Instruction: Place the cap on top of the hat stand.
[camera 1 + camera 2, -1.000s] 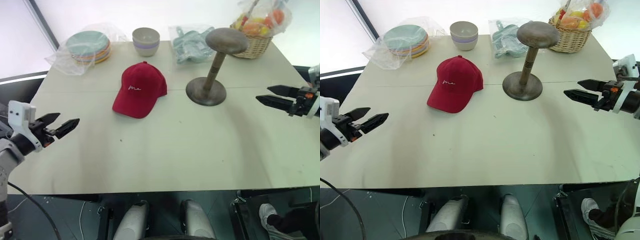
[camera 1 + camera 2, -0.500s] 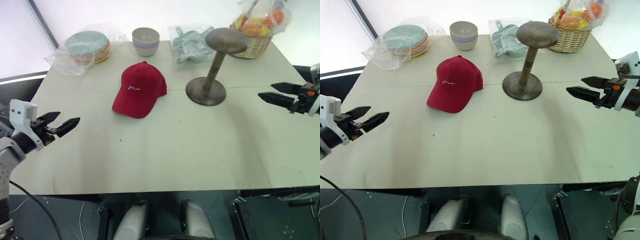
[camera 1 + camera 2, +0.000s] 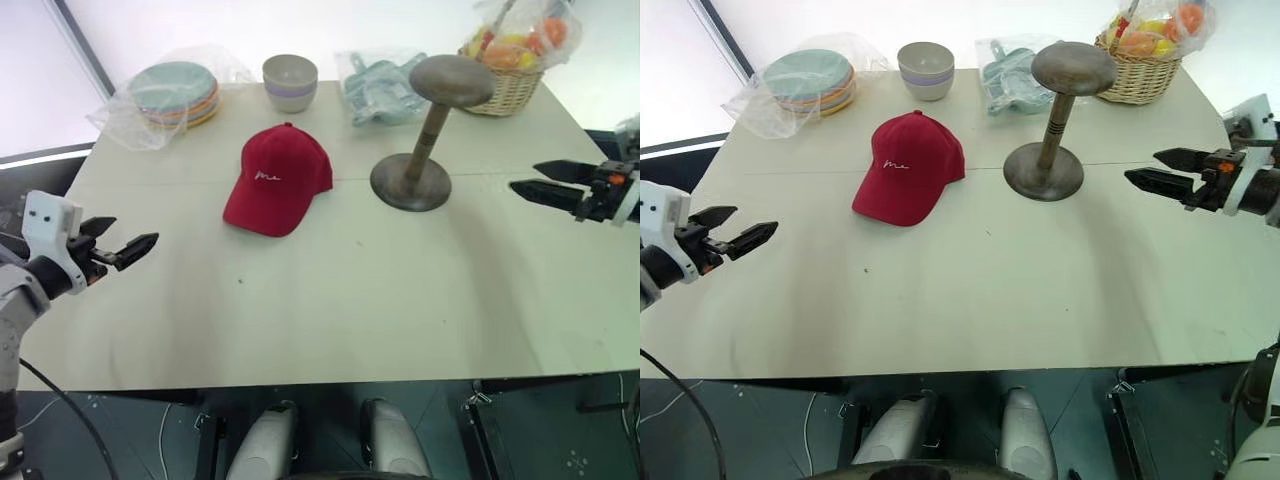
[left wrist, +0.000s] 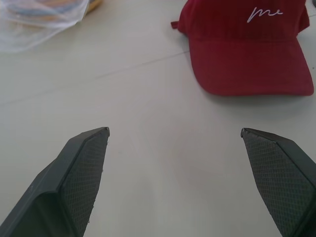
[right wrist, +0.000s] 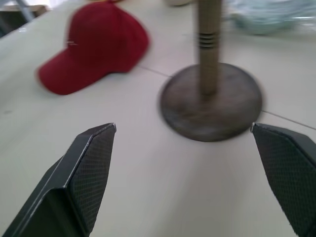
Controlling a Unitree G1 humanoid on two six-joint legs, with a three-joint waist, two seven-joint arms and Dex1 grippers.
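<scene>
The red cap's top (image 3: 288,154) stands up round on its own. The top will keep its dome when I pick the cap up by its brim (image 3: 264,209).
The red cap (image 3: 278,178) lies flat on the table, brim toward me, left of the hat stand (image 3: 431,128). The stand is upright with its domed top bare. My left gripper (image 3: 136,231) hovers open over the table's left edge, well short of the cap (image 4: 249,44), with nothing between its fingers. At the table's right edge my right gripper (image 3: 523,177) is open and empty. It points toward the stand's base (image 5: 211,101), with the cap (image 5: 96,44) farther beyond.
Along the far edge stand bagged plates (image 3: 175,92), a grey bowl (image 3: 290,80), bagged teal items (image 3: 385,88) and a fruit basket (image 3: 515,60). The near half of the table (image 3: 350,310) is bare.
My right gripper has shifted slightly up and inward toward the stand. The left gripper has rolled a little in place. Cap and stand have not moved.
</scene>
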